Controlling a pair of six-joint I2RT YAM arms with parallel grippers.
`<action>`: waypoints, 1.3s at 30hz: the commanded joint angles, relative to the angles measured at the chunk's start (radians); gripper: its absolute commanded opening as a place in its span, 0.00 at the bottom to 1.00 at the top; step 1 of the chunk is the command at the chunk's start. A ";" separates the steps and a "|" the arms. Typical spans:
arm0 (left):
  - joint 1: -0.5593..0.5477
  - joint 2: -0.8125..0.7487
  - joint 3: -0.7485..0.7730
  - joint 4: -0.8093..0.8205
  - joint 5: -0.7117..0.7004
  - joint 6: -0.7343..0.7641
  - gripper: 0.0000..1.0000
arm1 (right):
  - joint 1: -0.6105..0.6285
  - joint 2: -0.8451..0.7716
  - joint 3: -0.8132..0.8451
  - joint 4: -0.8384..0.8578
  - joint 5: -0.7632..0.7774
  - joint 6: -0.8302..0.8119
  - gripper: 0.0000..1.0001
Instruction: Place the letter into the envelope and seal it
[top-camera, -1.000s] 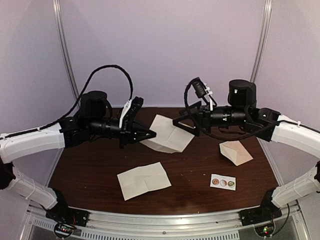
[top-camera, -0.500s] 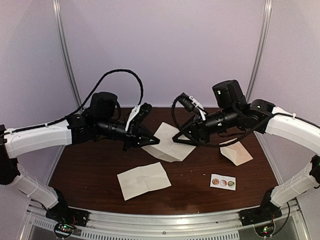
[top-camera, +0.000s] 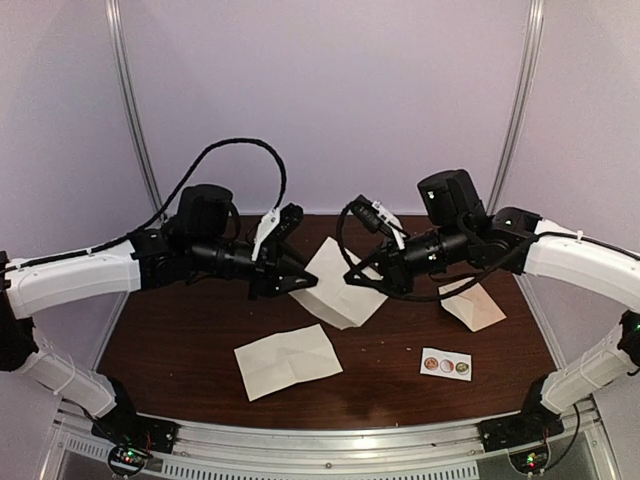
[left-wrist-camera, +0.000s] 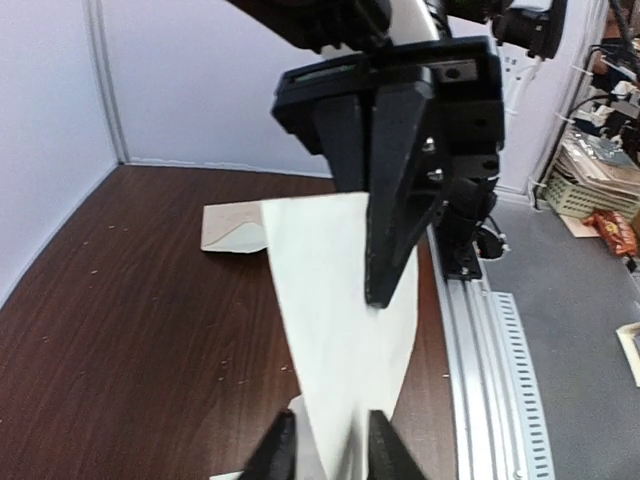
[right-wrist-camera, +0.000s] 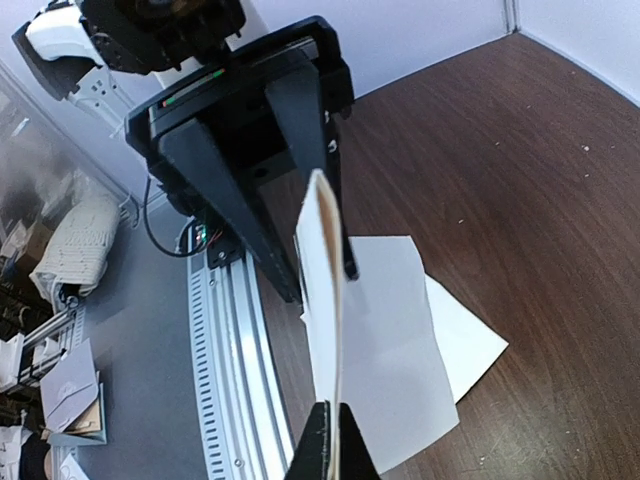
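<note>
My left gripper should take over the letter by its opposite edge (top-camera: 314, 266), because the envelope (top-camera: 476, 306) is nearest my right gripper, which is busy holding the letter.
The letter (top-camera: 335, 287), a whitish creased sheet, hangs above the table between both arms. My right gripper (top-camera: 352, 280) is shut on its right edge; in the right wrist view the gripper (right-wrist-camera: 332, 452) pinches the sheet (right-wrist-camera: 322, 290) edge-on. My left gripper (top-camera: 305, 283) stands open round the sheet's left edge. In the left wrist view the gripper (left-wrist-camera: 330, 455) has its fingers apart on either side of the paper (left-wrist-camera: 335, 320). The tan envelope (top-camera: 472, 305) lies flat at the right, beyond the right arm, and also shows as the envelope (left-wrist-camera: 232, 228) behind the sheet.
A second creased sheet (top-camera: 287, 360) lies on the near middle of the brown table (top-camera: 180, 350) and shows below the held sheet (right-wrist-camera: 400, 350). A white sticker strip (top-camera: 446, 365) lies near the front right. Metal rails (top-camera: 330, 440) line the near edge.
My right gripper moved in from open and closed on the letter's right edge. My left gripper, shut on the letter before, has parted its jaws. The letter stayed in the air.
</note>
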 joint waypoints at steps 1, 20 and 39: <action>-0.005 -0.124 -0.065 0.133 -0.319 -0.022 0.43 | 0.000 -0.076 -0.083 0.166 0.201 0.070 0.00; -0.059 -0.197 -0.312 0.658 -0.560 -0.729 0.60 | -0.029 -0.210 -0.385 0.727 0.392 0.349 0.00; -0.124 -0.027 -0.252 0.851 -0.304 -0.788 0.60 | 0.060 -0.161 -0.371 0.852 0.189 0.323 0.00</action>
